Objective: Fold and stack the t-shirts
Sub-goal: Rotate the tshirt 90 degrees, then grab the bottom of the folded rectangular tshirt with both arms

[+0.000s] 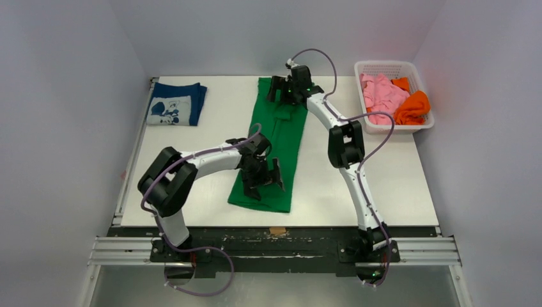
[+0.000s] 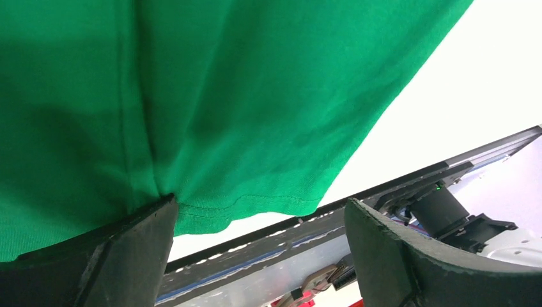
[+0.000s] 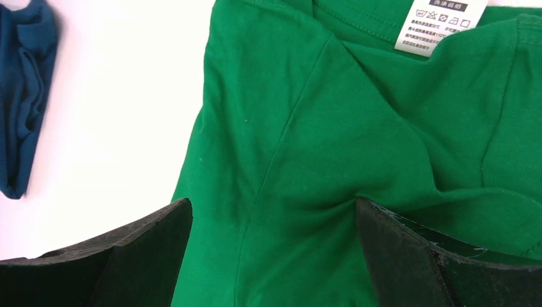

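The green t-shirt's near hem is askew to its collar, so next my left gripper moves back to the hem's corner and sets the t-shirt straight before folding.
The green t-shirt lies as a long folded strip down the middle of the table. My left gripper is open above its near hem, which shows in the left wrist view, its left finger above the cloth. My right gripper is open over the collar end, where a white care label shows; its right finger is above the cloth. The navy t-shirt with a white print lies folded at the far left. Pink and orange shirts lie in a basket.
A white plastic basket stands at the far right corner of the white table. The table's near edge has a black metal rail. White walls close in the workspace on three sides.
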